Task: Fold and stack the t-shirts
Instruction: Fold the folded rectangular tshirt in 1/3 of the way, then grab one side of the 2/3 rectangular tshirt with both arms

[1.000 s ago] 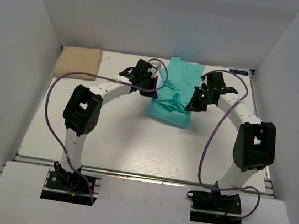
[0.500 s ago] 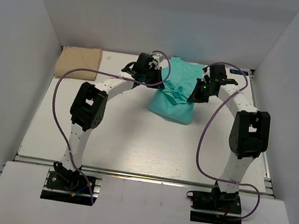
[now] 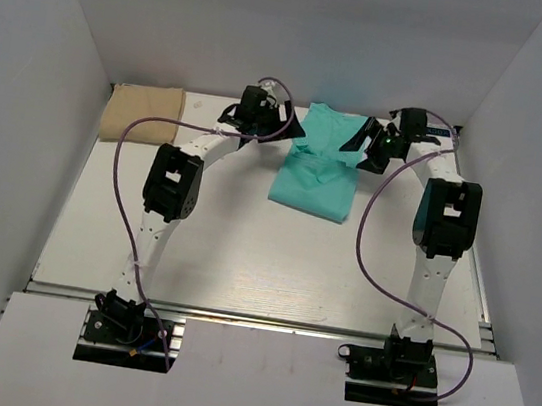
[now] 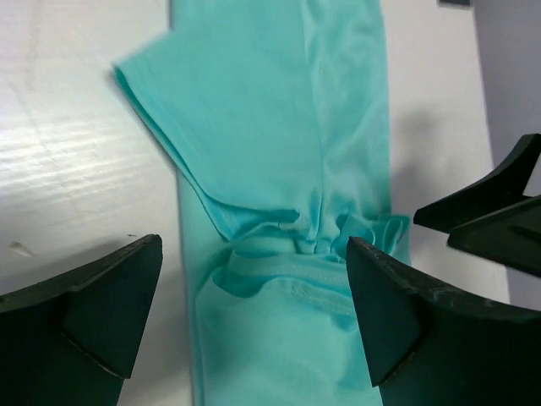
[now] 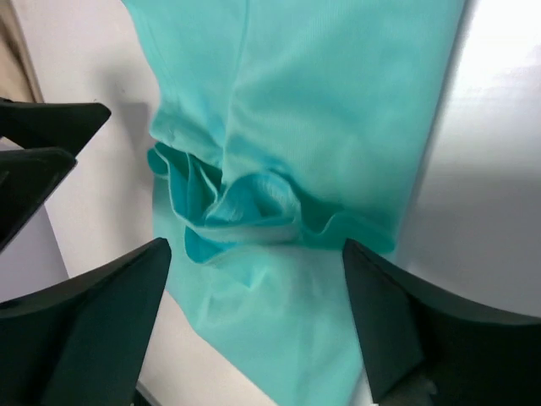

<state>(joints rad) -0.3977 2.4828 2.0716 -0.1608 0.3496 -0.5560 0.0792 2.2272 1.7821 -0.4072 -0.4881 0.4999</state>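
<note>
The teal-green t-shirt's near edge point(image 3: 306, 210) lies flat and free, so the robot's open left gripper should go on toward the t-shirt's near corner on the gripper's side point(image 3: 273, 197) and close there.
The teal-green t-shirt point(image 3: 317, 174) lies folded lengthwise at the back middle of the table, with a bunched ridge of cloth across it point(image 4: 321, 237) point(image 5: 254, 207). My left gripper point(image 3: 287, 131) point(image 4: 254, 254) hovers over its far left part, open, nothing between the fingers. My right gripper point(image 3: 370, 146) point(image 5: 256, 249) hovers over its far right part, also open and empty. The two grippers face each other across the shirt. The tan-beige t-shirt point(image 3: 142, 112) lies folded in the back left corner.
White walls close in the table point(image 3: 224, 247) on the left, back and right. Purple cables point(image 3: 106, 155) loop from both arms over the table. The right gripper's fingers point(image 4: 490, 211) show at the right edge of the left wrist view.
Both grippers, shut on the teal-green t-shirt a second ago, moved toward the back wall with its cloth and opened, letting it go. The shirt now lies flatter.
</note>
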